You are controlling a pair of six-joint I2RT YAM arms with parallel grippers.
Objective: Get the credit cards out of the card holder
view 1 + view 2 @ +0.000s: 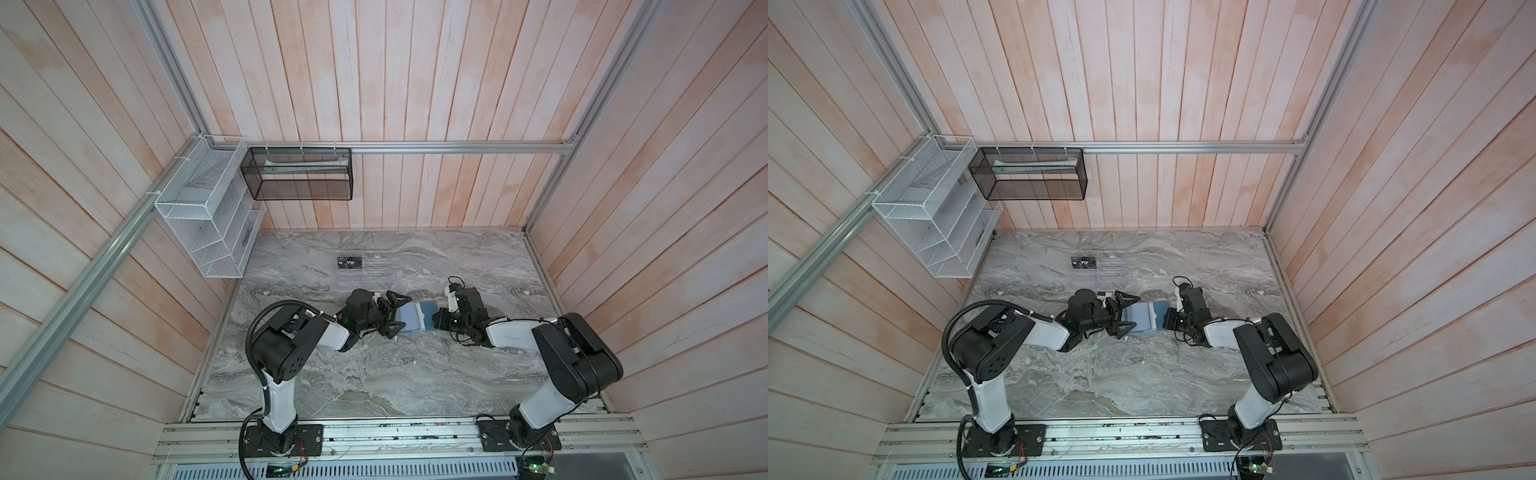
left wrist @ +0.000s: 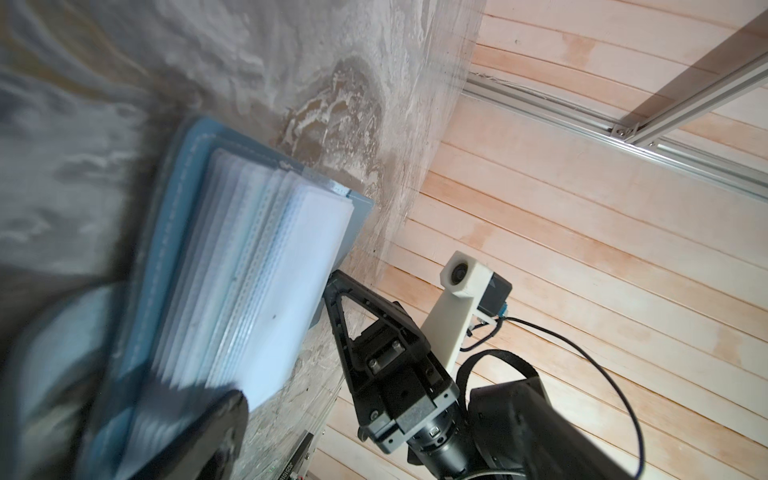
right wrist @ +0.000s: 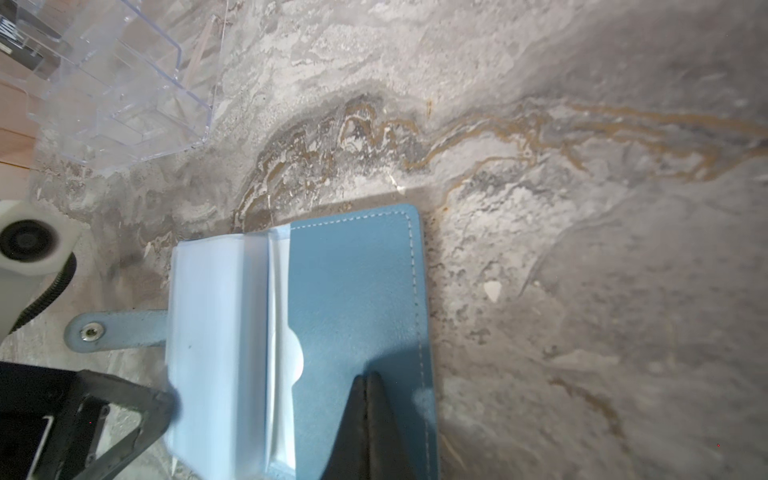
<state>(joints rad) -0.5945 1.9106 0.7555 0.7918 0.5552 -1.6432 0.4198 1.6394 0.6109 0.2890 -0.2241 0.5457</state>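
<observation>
I should move my right gripper to the sleeves' inner edge (image 3: 269,336) and turn some sleeves over, because its fingers rest on the blue flap (image 3: 356,292), clear of the stacked sleeves.
The slate-blue card holder (image 1: 427,312) (image 1: 1160,311) lies open flat on the marble table, mid-table between both arms. Its frosted plastic sleeves (image 2: 266,266) (image 3: 216,332) are fanned up, and its snap tab (image 3: 89,330) sticks out sideways. No credit cards show; they are hidden. My left gripper (image 1: 397,314) (image 1: 1128,316) is open, its fingers (image 3: 124,407) straddling the holder's sleeve side. My right gripper (image 1: 437,319) (image 1: 1168,321) (image 3: 372,376) is shut, its tip (image 2: 336,279) resting on the holder's blue flap (image 3: 353,282) with nothing between the jaws.
A clear acrylic slotted rack (image 1: 374,266) (image 3: 124,83) stands behind the holder, with a black "Vip" card (image 1: 351,263) at its left end. A white mesh basket (image 1: 199,208) and a black mesh basket (image 1: 299,174) hang on the walls at back left.
</observation>
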